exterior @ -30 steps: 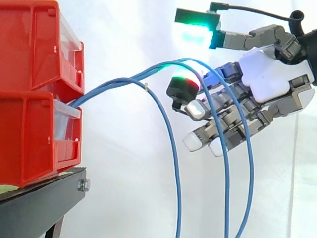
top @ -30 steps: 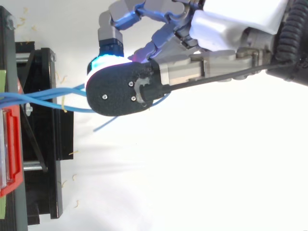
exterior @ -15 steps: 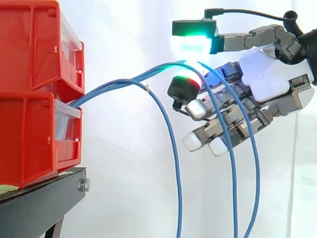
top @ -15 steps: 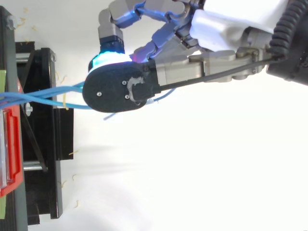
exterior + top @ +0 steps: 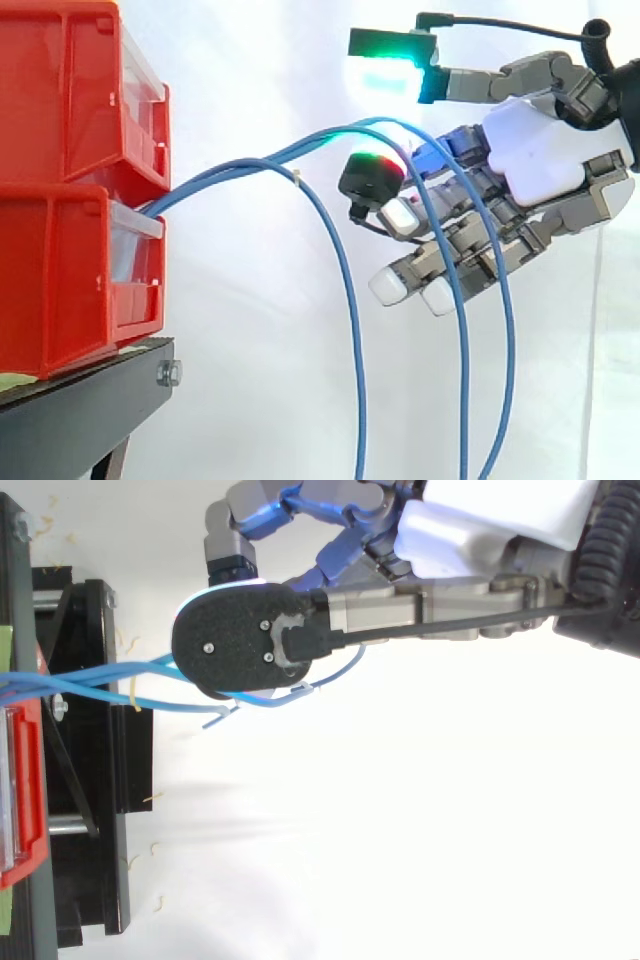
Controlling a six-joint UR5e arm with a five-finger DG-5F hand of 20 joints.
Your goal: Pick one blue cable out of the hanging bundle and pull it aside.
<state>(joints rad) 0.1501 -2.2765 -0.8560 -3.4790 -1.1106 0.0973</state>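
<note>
Blue cables lie close together [image 5: 378, 124] between the thumb and the finger, so a neighbouring cable [image 5: 447, 154] will move along too when I pull one to the side.
Several thin blue cables [image 5: 260, 160] leave the lower red bin [image 5: 60, 280], arch up to the right and hang down. One cable [image 5: 350, 330] hangs free, left of the hand. Two more cables [image 5: 462, 340] drape across the front of the hand's straight fingers [image 5: 450, 265]. The hand [image 5: 540, 150] reaches in from the right, open. Its green-glowing thumb pad [image 5: 385, 70] sits just above the top of the arch, and a red-green glowing fingertip [image 5: 372, 175] sits just below, with the cables resting on it. From above, the thumb's black back [image 5: 240, 645] covers the cables [image 5: 90, 680] where they pass the hand [image 5: 480, 520].
Two red bins, the upper [image 5: 70, 100] on the lower, stand on a black stand [image 5: 80, 420] at the left. From above, the stand [image 5: 100, 780] and a red bin edge [image 5: 22, 790] lie along the left side. A white curtain is behind.
The thumb dipped toward the cable arch, then rose again. The two cables on the fingers swayed right and came back left. From above, a loop of cable now shows beside the thumb.
</note>
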